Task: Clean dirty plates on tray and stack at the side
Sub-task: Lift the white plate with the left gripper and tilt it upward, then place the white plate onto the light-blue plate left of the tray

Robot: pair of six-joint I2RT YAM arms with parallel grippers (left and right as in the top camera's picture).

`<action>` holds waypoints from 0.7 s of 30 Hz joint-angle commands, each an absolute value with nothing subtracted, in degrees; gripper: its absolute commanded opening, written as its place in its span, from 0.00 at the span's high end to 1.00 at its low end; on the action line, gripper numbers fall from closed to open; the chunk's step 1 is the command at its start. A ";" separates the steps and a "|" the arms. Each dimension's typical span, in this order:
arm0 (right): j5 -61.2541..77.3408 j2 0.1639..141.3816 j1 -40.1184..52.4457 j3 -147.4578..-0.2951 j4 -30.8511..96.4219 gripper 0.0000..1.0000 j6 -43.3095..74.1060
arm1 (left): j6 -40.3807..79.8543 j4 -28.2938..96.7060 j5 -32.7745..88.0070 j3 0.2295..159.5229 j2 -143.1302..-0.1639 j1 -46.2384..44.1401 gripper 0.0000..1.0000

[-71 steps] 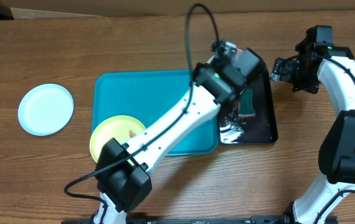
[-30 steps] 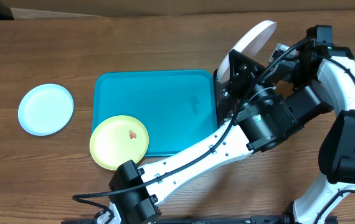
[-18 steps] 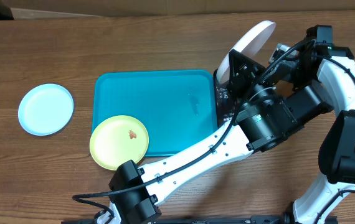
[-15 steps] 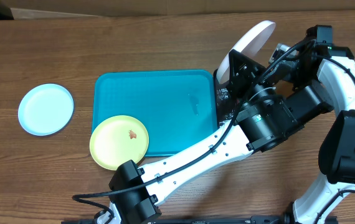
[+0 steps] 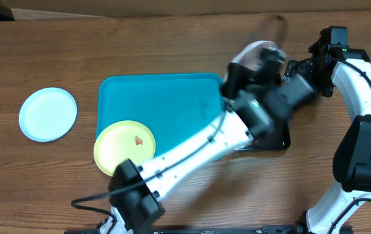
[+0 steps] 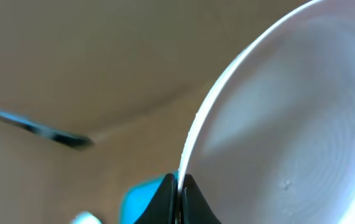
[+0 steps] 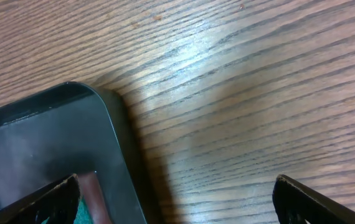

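Note:
My left gripper is holding the white plate's rim (image 6: 207,102) and the pale blue plate (image 5: 47,114) is clear, so I keep carrying the white plate until it sits on top of the pale blue plate.
My left gripper (image 6: 179,186) is shut on the rim of the white plate (image 6: 289,112), which it holds on edge in the air. In the overhead view that plate (image 5: 255,51) is a blur above the right end of the turquoise tray (image 5: 166,104), near the black tray. The yellow-green plate (image 5: 125,148), with a reddish smear, lies over the tray's front left corner. The pale blue plate (image 5: 48,114) rests on the table, left of the tray. My right gripper (image 7: 177,208) stands open over the black tray's far right corner, holding nothing.
A glossy black tray (image 7: 40,140) lies right of the turquoise tray, mostly hidden under my left arm (image 5: 198,140) in the overhead view. The left arm stretches diagonally across the turquoise tray. Bare wooden table (image 7: 258,93) lies beside the right gripper.
The left arm has swung with the white plate and now shows blurred; its wrist sits further back and left than half a second ago. The right arm and other plates have not moved.

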State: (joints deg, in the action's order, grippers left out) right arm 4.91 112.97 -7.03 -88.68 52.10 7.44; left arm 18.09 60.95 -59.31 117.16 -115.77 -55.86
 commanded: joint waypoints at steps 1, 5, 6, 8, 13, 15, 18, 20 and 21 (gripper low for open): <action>4.54 111.44 -6.83 -89.32 51.90 0.00 7.68 | 31.20 63.57 -39.40 118.28 -116.46 -47.86 0.96; 4.54 111.44 -6.83 -89.32 51.90 0.00 7.68 | 31.75 66.08 -19.59 118.26 -116.46 -36.25 0.96; 4.54 111.44 -6.83 -89.32 51.90 0.00 7.68 | 31.70 66.52 -15.90 118.24 -116.46 -33.82 0.96; 4.54 111.44 -6.83 -89.32 51.90 0.00 7.68 | 31.66 67.79 -8.51 118.24 -116.46 -28.51 0.96; 4.54 111.44 -6.83 -89.32 51.90 0.00 7.68 | 31.29 72.84 0.34 118.21 -116.46 -12.97 0.96; 4.54 111.44 -6.83 -89.32 51.90 0.00 7.68 | 31.18 74.61 0.12 118.19 -116.46 -8.47 0.96; 4.56 111.44 -6.83 -89.32 51.92 0.00 7.68 | 28.99 76.66 -1.67 117.32 -116.46 -0.91 0.96; 4.54 111.44 -6.83 -89.32 51.90 0.00 7.68 | 28.77 78.02 -3.42 116.42 -116.46 3.36 0.96; 4.54 111.44 -6.83 -89.32 51.90 0.00 7.68 | 28.73 78.63 -3.84 115.74 -116.46 5.98 0.96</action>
State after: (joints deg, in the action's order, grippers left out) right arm 4.93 112.97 -7.03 -88.68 52.14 7.49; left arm 29.85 77.23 -3.68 117.01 -116.07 0.05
